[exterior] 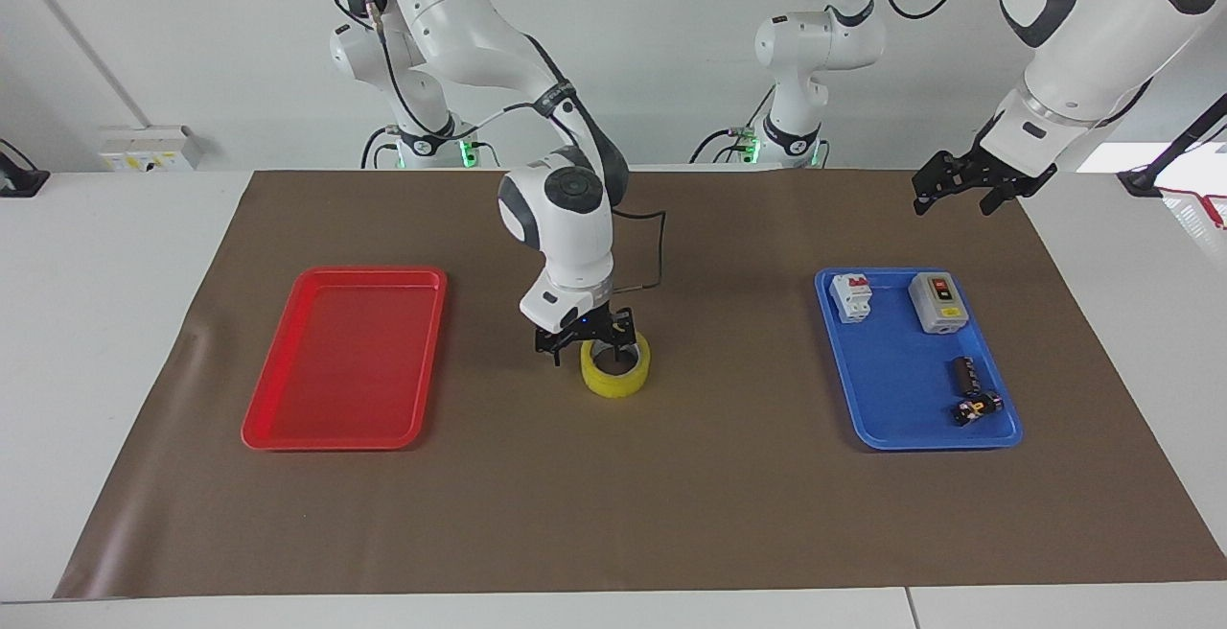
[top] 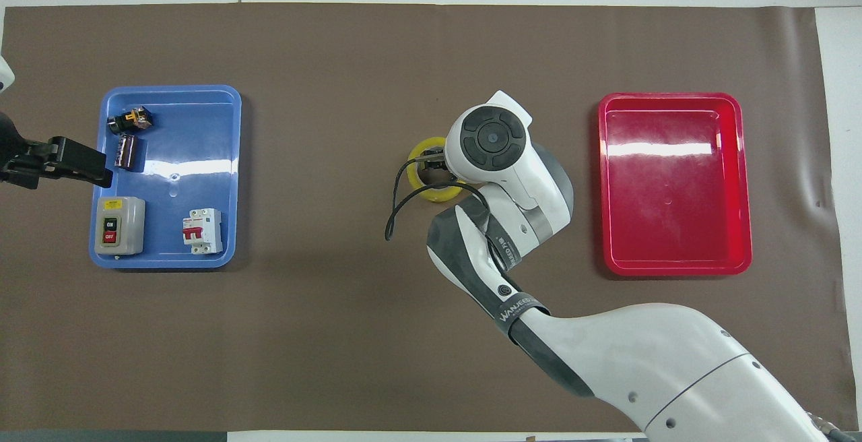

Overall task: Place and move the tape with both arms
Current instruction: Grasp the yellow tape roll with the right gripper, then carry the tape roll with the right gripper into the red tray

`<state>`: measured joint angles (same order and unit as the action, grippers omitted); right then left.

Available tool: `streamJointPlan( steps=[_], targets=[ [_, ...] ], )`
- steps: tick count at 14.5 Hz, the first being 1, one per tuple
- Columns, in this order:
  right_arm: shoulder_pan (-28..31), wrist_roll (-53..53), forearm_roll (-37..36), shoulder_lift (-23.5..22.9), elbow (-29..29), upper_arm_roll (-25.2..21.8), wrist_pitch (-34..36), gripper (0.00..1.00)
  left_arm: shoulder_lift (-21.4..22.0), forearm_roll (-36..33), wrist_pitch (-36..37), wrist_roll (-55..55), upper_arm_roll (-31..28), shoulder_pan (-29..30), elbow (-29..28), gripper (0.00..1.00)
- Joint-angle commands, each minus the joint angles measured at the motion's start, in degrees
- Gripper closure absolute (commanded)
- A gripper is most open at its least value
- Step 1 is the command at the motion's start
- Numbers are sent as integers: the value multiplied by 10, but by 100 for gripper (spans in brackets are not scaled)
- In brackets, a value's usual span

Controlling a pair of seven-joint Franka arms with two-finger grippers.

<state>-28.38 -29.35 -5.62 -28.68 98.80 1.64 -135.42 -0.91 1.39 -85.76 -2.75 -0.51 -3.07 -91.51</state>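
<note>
The red tray [exterior: 345,359] is far from my left gripper, so I should use my right gripper to pinch the yellow tape roll's side [exterior: 591,372] and take the roll to the tray.
The yellow tape roll [exterior: 618,380] lies flat in the middle of the brown mat; it also shows in the overhead view [top: 431,195], partly covered by the wrist. My right gripper [exterior: 587,349] is down at the roll, open, with one finger inside the ring and the other outside the wall on the red tray's side. In the overhead view the right gripper [top: 431,164] is mostly hidden under its wrist. My left gripper [exterior: 949,199] is open and empty, raised over the mat by the blue tray's rim, and it waits [top: 74,167].
An empty red tray [exterior: 288,389] lies toward the right arm's end. A blue tray [exterior: 891,418] toward the left arm's end holds a grey on/off switch box [exterior: 937,301], a white breaker [exterior: 852,296], and two small dark parts [exterior: 968,389].
</note>
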Motion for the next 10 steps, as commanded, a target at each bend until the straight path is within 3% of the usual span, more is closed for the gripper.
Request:
streamJointPlan(
  steps=[1, 2, 3, 4, 8, 10],
  targets=[
    [1, 38, -6, 1, 29, -1, -32, 0, 6, -6, 17, -16, -12, -10, 5, 0],
    [2, 53, -6, -1, 29, -1, -32, 12, 13, -5, 20, -16, -12, -9, 5, 0],
    [2, 65, -6, -1, 29, -1, -31, 43, 16, -4, 20, -14, -12, -8, 5, 0],
    [2, 68, -6, -1, 28, -1, -27, 97, 15, -3, 19, -10, -12, -8, 6, 0],
    [2, 65, -4, 0, 21, -1, -6, 100, 17, -3, 18, -12, -14, -3, 4, 0],
    [3, 66, -4, 5, -11, -1, 60, 100, 17, -3, 21, -13, -12, 8, 6, 0]
  ],
)
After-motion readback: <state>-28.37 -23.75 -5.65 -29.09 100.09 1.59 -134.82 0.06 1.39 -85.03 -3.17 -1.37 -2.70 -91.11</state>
